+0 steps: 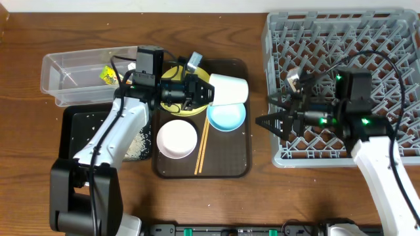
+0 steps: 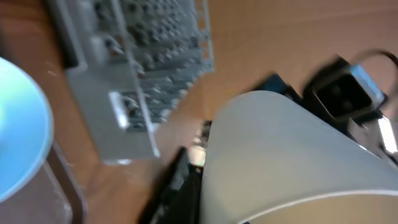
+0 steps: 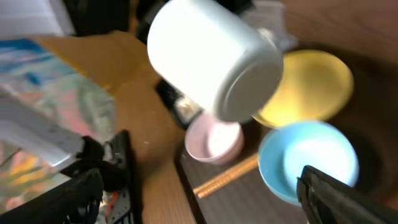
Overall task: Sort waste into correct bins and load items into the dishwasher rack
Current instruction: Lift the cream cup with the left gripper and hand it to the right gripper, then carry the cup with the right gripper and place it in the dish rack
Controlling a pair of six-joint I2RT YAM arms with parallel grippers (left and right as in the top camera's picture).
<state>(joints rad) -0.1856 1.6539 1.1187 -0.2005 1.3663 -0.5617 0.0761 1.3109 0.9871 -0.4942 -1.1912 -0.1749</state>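
Observation:
The grey rack (image 1: 341,69) is past my left gripper, which is holding the small whitish cup. So next my right gripper grabs the cup's loose end (image 1: 241,90) and puts the cup in the rack.
My left gripper (image 1: 205,92) is shut on the small whitish cup (image 1: 230,90), holding it on its side to the right of the yellow plate (image 1: 172,72), which is partly hidden. In the left wrist view the cup (image 2: 286,149) fills the lower right. The light blue bowl (image 1: 226,117), pale pinkish bowl (image 1: 177,139) and chopsticks (image 1: 202,147) lie on the brown tray. My right gripper (image 1: 262,121) is open and empty at the left edge of the grey rack (image 1: 380,39). Its wrist view shows the cup (image 3: 214,59), plate (image 3: 311,87) and blue bowl (image 3: 311,158).
The clear tub (image 1: 62,65) at the back left holds the green-and-orange wrapper (image 1: 108,75). The black tray (image 1: 75,128) lies in front of it, with rice grains (image 1: 138,145) at its right edge. The dark brown tray (image 1: 226,167) sits between the arms.

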